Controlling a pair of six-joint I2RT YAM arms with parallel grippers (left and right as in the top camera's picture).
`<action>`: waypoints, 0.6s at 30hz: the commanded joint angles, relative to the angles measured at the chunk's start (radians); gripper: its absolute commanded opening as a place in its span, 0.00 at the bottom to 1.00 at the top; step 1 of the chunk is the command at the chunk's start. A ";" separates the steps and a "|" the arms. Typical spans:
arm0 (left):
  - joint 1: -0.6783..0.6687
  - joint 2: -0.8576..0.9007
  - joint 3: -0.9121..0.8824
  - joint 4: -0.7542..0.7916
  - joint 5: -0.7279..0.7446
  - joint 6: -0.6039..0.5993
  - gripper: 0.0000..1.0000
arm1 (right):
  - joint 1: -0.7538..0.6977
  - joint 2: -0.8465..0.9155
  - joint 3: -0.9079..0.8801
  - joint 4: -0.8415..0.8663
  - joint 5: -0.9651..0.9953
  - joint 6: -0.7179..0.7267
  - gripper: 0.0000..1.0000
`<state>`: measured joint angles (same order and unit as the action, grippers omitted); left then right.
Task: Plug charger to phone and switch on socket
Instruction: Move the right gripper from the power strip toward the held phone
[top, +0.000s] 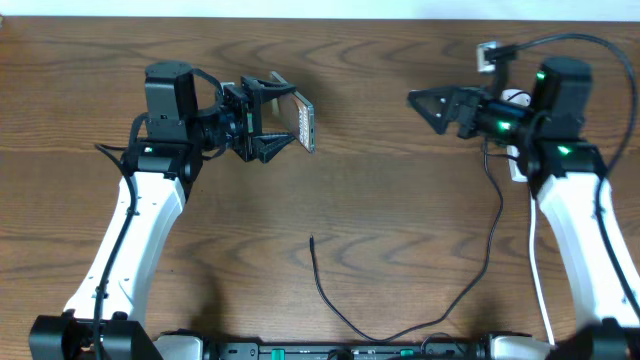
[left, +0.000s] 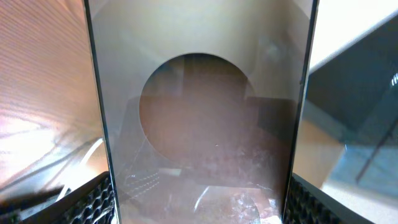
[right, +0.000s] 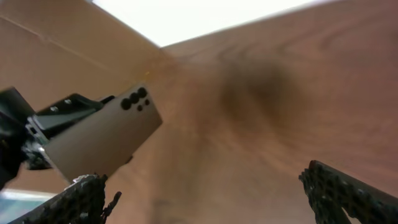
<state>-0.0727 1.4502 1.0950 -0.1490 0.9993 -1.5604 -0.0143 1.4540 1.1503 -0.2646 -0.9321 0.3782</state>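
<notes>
The phone's loose end sticks out clear of my left gripper, so my open right gripper keeps moving toward that end until its fingers straddle it and close.
My left gripper is shut on the phone and holds it on edge above the table, left of centre. The phone's glossy face fills the left wrist view between the jaws. Its grey back with camera lenses shows in the right wrist view. My right gripper is open and empty at the upper right, pointing left. The charger's thin black cable runs down from the right arm and loops along the front; its plug tip lies free on the table. The white socket is mostly hidden under the right arm.
The wooden table spans the view. A small grey-white camera sits at the back right on the right arm's wrist. The white cord runs down along the right arm.
</notes>
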 joint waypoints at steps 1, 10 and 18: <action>0.004 -0.019 0.018 -0.049 -0.116 0.055 0.07 | 0.045 0.081 0.016 0.031 -0.089 0.169 0.99; 0.003 -0.019 0.017 -0.253 -0.312 0.139 0.07 | 0.149 0.188 0.016 0.073 0.001 0.166 0.99; -0.040 -0.019 0.017 -0.349 -0.536 0.139 0.08 | 0.290 0.217 0.016 0.074 0.108 0.065 0.99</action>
<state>-0.0837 1.4506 1.0950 -0.4793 0.6003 -1.4391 0.2230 1.6615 1.1503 -0.1925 -0.8837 0.5041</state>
